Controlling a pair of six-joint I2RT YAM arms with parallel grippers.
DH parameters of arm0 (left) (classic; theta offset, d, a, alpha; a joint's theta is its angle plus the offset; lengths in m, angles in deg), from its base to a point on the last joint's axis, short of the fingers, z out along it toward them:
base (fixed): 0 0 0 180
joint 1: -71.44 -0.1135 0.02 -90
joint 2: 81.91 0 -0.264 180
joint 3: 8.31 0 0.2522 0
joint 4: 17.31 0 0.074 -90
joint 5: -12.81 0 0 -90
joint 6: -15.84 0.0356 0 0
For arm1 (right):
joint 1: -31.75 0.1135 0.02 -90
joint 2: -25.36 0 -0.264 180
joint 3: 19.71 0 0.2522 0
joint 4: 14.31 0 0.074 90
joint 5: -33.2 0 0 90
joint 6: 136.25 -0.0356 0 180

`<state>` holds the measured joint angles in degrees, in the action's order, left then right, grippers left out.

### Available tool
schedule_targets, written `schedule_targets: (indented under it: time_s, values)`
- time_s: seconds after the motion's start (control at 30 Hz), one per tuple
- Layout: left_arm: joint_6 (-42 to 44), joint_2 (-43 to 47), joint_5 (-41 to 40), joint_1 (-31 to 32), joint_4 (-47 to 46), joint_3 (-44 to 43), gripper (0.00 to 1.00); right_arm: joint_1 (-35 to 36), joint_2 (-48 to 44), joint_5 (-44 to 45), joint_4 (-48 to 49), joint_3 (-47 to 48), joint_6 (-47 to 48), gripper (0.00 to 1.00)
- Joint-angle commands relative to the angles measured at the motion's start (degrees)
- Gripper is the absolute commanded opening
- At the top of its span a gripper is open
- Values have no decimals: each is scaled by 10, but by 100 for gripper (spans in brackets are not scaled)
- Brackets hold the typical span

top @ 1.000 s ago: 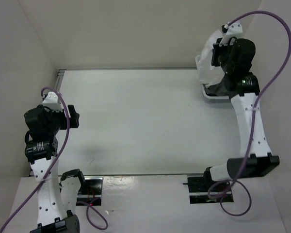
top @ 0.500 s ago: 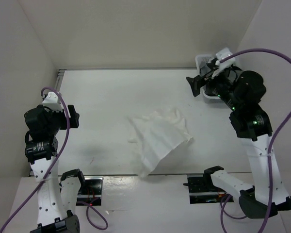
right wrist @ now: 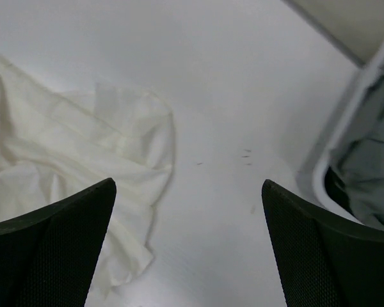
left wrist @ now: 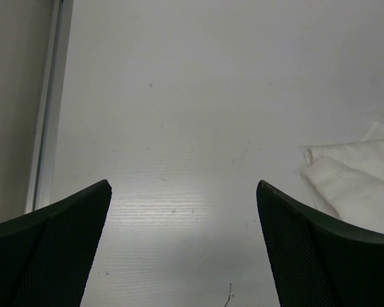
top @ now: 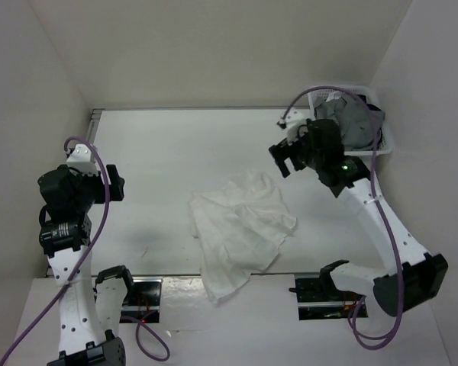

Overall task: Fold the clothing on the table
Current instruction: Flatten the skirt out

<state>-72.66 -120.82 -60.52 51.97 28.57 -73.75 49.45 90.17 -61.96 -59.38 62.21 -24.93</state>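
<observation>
I can see that the white skirt's edge (top: 195,209) nearest my left gripper lies free, so I should keep moving my open right gripper across the heap until its fingers close on that edge (top: 198,226).
The clothing (top: 240,229), a thin white skirt, lies crumpled in a loose heap on the white table (top: 175,152), its lower corner hanging over the near edge. My right gripper (top: 282,158) hovers open just beyond the heap's far right corner, holding nothing. In the right wrist view the clothing (right wrist: 70,153) lies left of the open right gripper (right wrist: 189,182), bare table (right wrist: 243,96) between the jaws. My left gripper (top: 114,184) is open over the table's left side, well clear of the heap. Its wrist view shows the left gripper (left wrist: 182,185) over bare table (left wrist: 179,96), the clothing's edge (left wrist: 358,185) at the right.
A small white basket (top: 382,137) holding a grey garment (top: 355,122) sits at the table's back right corner, right behind my right arm. The right wrist view shows the basket's rim (right wrist: 336,153) and grey garment (right wrist: 371,166) at the right. Walls enclose the table's left, back and right.
My right arm swung from the basket toward the table's middle and its gripper opened. The skirt dropped from it and settled on the table. The left arm stayed still.
</observation>
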Motion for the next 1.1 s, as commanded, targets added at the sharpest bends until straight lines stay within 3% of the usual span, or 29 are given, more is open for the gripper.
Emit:
schedule_targets:
  time_s: [0.0,0.13,0.3,0.67,1.07]
  values:
    - [2,1,-18,-3,-15,3,100,110,60,-5,-16,20,-17,99]
    - [-4,7,-34,-3,-21,3,100,227,138,54,-9,37,-22,99]
    - [-4,12,-49,-10,-21,3,100,284,243,36,-20,98,-22,99]
    - [-10,12,-77,-15,-31,3,100,469,386,100,11,192,-51,99]
    - [-10,7,-77,-15,-31,3,100,492,499,199,57,225,-41,96]
